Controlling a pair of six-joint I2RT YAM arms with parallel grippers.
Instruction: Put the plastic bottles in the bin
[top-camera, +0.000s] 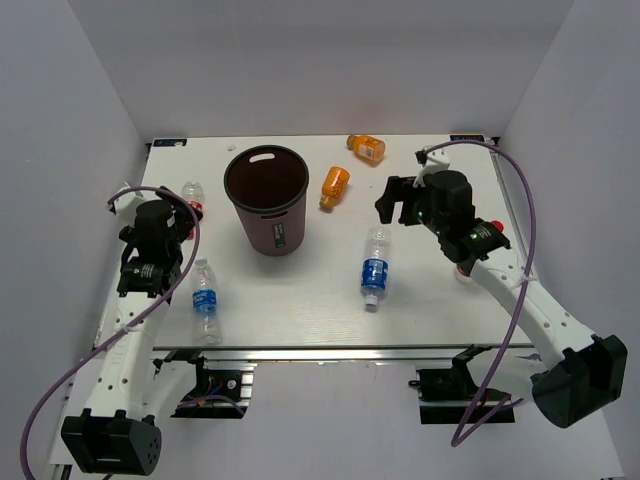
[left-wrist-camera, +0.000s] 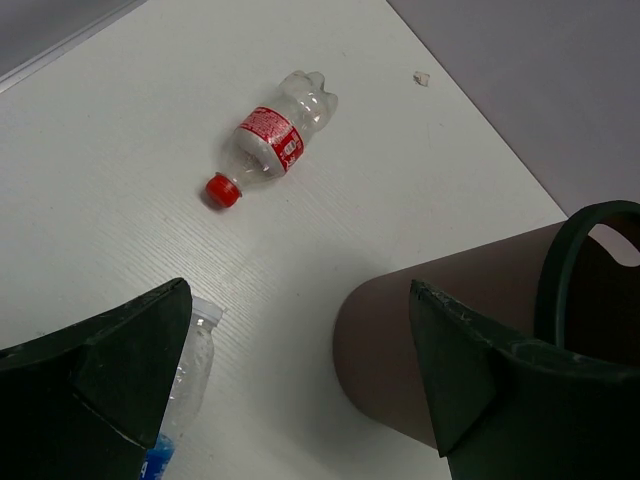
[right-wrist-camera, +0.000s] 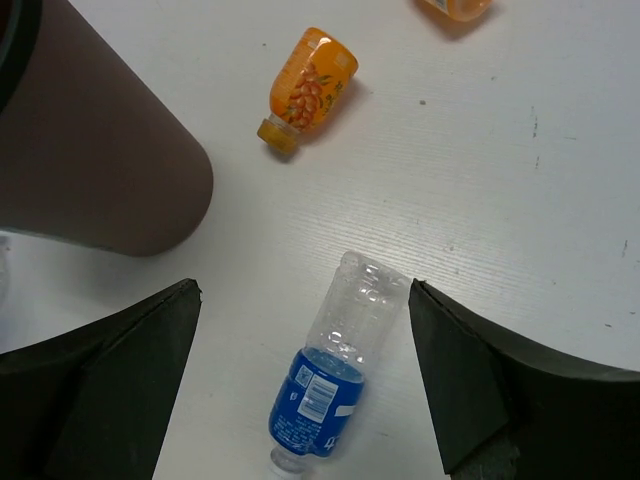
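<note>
I should go on down until my right gripper's open fingers are on both sides of the middle blue-label bottle (top-camera: 374, 274), because it lies apart from its neighbours with its clear end (top-camera: 378, 240) facing those fingers.
The maroon bin (top-camera: 266, 215) stands upright at the back left of the table. Two orange bottles (top-camera: 334, 186) (top-camera: 366, 148) lie to its right. One blue-label bottle (top-camera: 375, 267) lies in the middle, below my right gripper (top-camera: 400, 203), which is open and empty above it (right-wrist-camera: 304, 290). In the right wrist view the bottle (right-wrist-camera: 335, 370) lies between the fingers. Another blue-label bottle (top-camera: 205, 300) lies at the front left. My left gripper (top-camera: 172, 212) is open and empty (left-wrist-camera: 300, 290), beside a red-cap bottle (left-wrist-camera: 268, 140). A red-capped object (top-camera: 492, 228) shows partly under the right arm.
White walls enclose the table on three sides. A metal rail (top-camera: 330, 352) runs along the front edge. Purple cables loop from both arms. A small white crumb (left-wrist-camera: 422, 78) lies near the back edge. The right wrist view also shows the bin's side (right-wrist-camera: 90, 150).
</note>
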